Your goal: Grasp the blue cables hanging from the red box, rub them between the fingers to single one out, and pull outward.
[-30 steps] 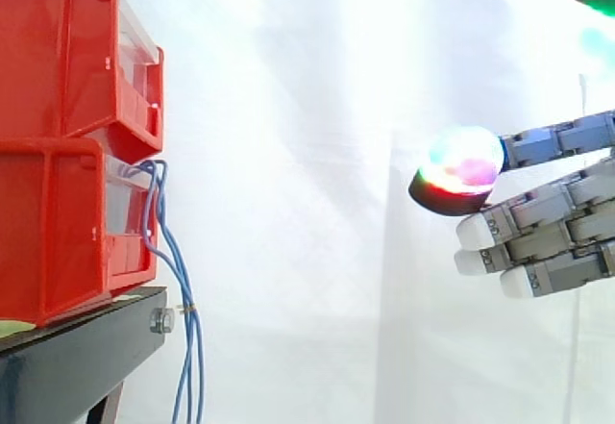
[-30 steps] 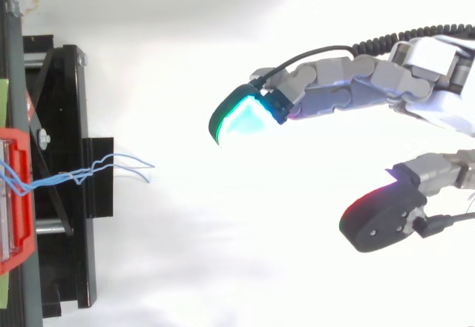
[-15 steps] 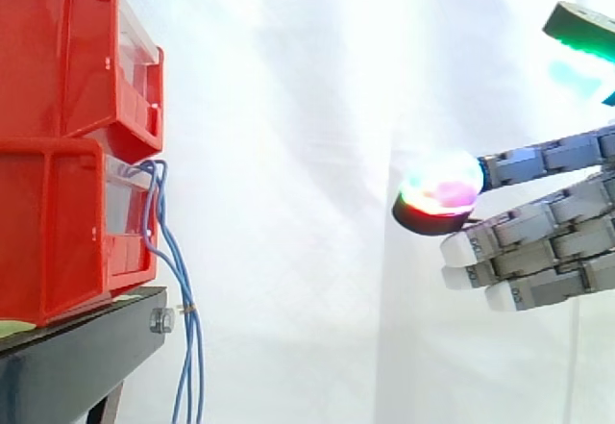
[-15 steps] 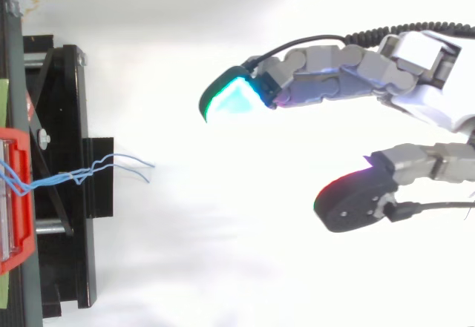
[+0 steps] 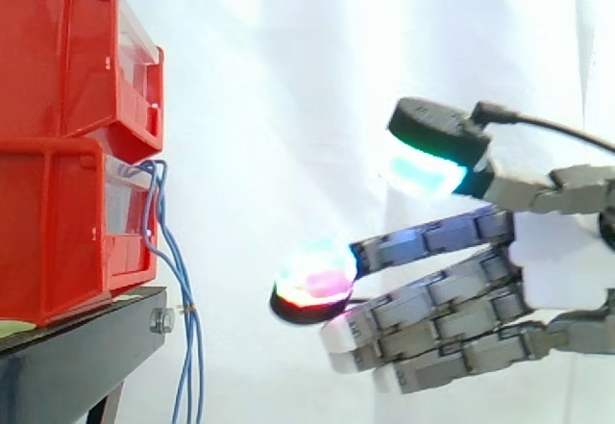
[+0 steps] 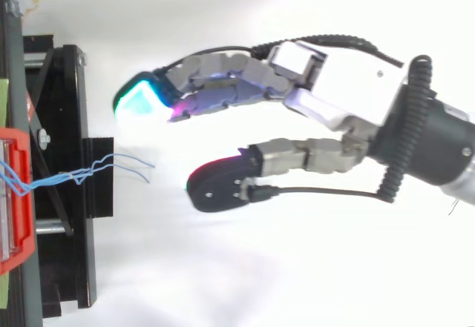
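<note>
My gripper will make the blue cables [image 5: 189, 311] bow up in a springy arch when it lifts them, because they leave the red box in smooth rounded bends [image 5: 157, 164].
Thin blue cables [image 5: 171, 280] come out of the lower of two stacked red boxes [image 5: 67, 222] and hang past the edge of the black stand [image 5: 86, 352]. From above, the blue cables [image 6: 111, 168] stick out rightward from the red box [image 6: 16, 193]. My hand [image 5: 538, 270] reaches in from the right, open, fingers straight and thumb spread above them. Its glowing fingertips [image 5: 312, 280] are a short way right of the cables, not touching. In the top view the hand [image 6: 349, 97] has fingers and thumb on either side of the cables' line, holding nothing.
A white curtain [image 5: 317, 107] backs the scene. A bolt [image 5: 161, 321] sticks out of the stand's front edge beside the cables. The stand's black frame [image 6: 63, 193] runs along the left of the top view.
My hand has moved left toward the cables and dropped lower. Far more of the palm and wrist now shows. The cables have not moved.
</note>
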